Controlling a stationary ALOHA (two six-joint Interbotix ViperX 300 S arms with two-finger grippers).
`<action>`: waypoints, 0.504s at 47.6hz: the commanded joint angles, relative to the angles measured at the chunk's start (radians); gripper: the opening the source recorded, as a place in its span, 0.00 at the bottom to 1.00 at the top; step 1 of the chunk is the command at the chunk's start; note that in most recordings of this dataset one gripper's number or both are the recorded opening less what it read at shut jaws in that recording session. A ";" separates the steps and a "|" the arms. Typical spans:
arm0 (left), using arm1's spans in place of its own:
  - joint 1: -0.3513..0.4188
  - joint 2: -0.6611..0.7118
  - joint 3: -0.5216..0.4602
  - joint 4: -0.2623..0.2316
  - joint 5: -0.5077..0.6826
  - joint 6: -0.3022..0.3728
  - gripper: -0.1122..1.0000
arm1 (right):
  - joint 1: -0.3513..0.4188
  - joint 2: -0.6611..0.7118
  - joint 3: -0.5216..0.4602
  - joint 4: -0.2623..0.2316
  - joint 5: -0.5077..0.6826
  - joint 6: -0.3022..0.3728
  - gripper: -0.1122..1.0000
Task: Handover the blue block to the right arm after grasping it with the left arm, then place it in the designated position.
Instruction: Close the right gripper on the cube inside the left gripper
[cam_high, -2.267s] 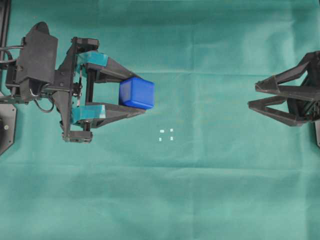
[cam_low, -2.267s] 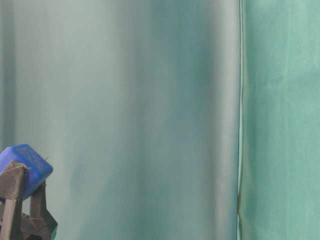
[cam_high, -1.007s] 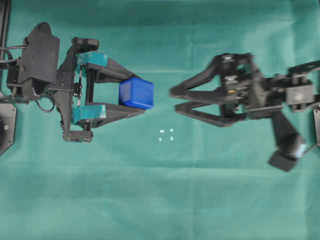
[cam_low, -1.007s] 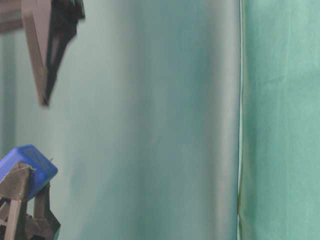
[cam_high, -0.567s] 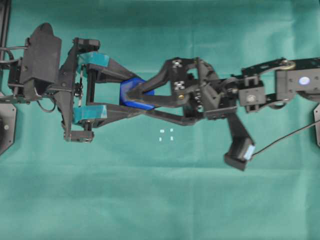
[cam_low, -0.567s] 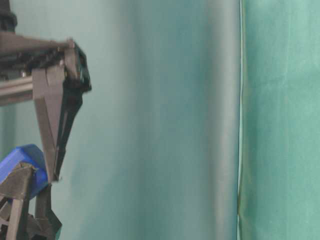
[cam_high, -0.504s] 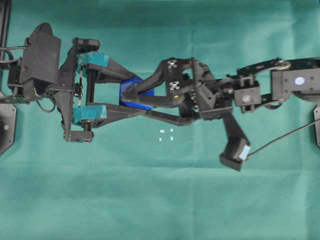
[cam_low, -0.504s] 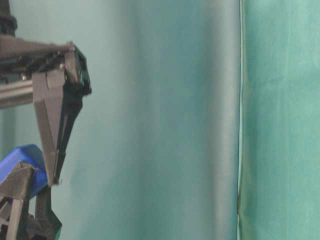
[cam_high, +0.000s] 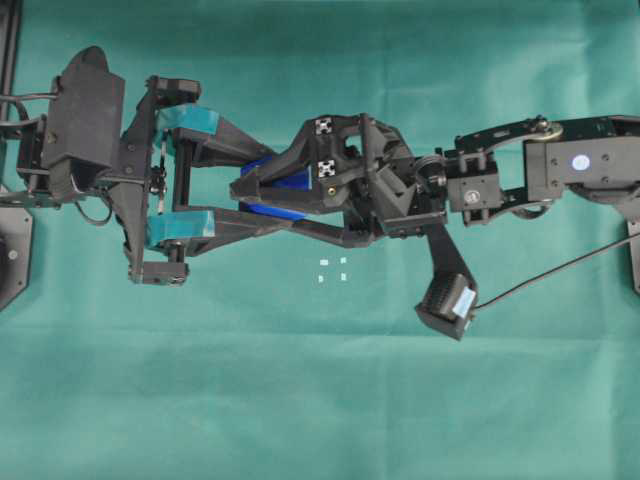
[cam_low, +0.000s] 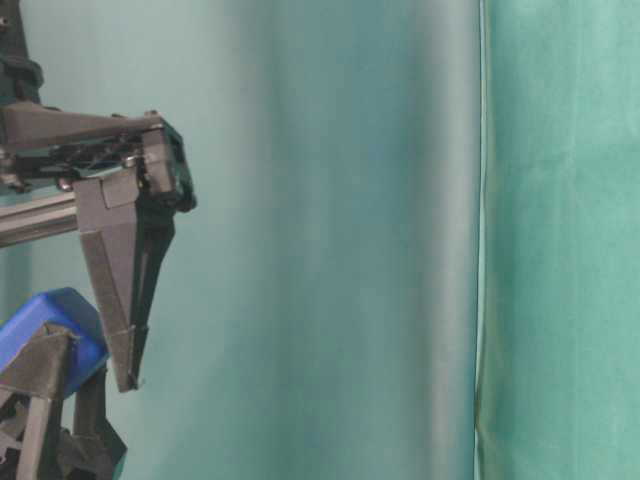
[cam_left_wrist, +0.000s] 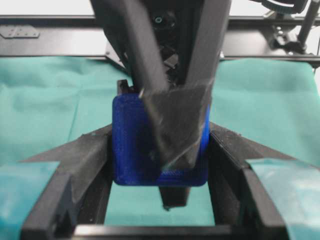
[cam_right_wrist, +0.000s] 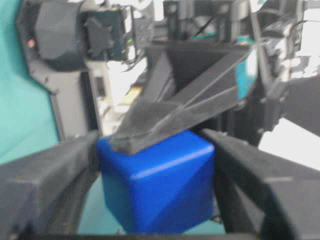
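I see both grippers crossed on the blue block, so I should open my left gripper and free the block's sides (cam_left_wrist: 118, 142) before my right gripper takes it to the designated position (cam_high: 332, 270).
My left gripper (cam_high: 275, 188), with teal-taped fingers, is shut on the blue block (cam_high: 288, 182) and holds it above the green cloth. My right gripper (cam_high: 238, 196), all black, has reached across and straddles the same block from the far side. In the right wrist view the block (cam_right_wrist: 160, 190) fills the gap between the right gripper's fingers (cam_right_wrist: 60, 170), which stand close to its faces but still look open. One right finger (cam_right_wrist: 165, 120) lies over the block's top. The designated position (cam_high: 332, 270), four white marks, lies bare just below the two grippers.
The right arm's camera box (cam_high: 447, 300) and its cable (cam_high: 550, 275) hang near the white marks. The left arm's body (cam_high: 80, 120) fills the left edge beside a black frame rail (cam_high: 10, 50). Green cloth (cam_high: 300, 400) covers the table.
The right arm swept in from the right edge to the block, slid its wide jaws around it, and they have begun narrowing. The left gripper and block stayed put.
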 joint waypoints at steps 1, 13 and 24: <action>0.002 -0.008 -0.021 0.000 -0.003 0.000 0.52 | 0.012 -0.015 -0.028 0.005 0.032 0.006 0.78; 0.002 -0.008 -0.021 0.000 -0.003 0.000 0.52 | 0.015 -0.014 -0.028 0.005 0.067 0.006 0.66; 0.002 -0.008 -0.021 0.000 -0.003 0.002 0.52 | 0.015 -0.015 -0.028 0.006 0.067 0.006 0.66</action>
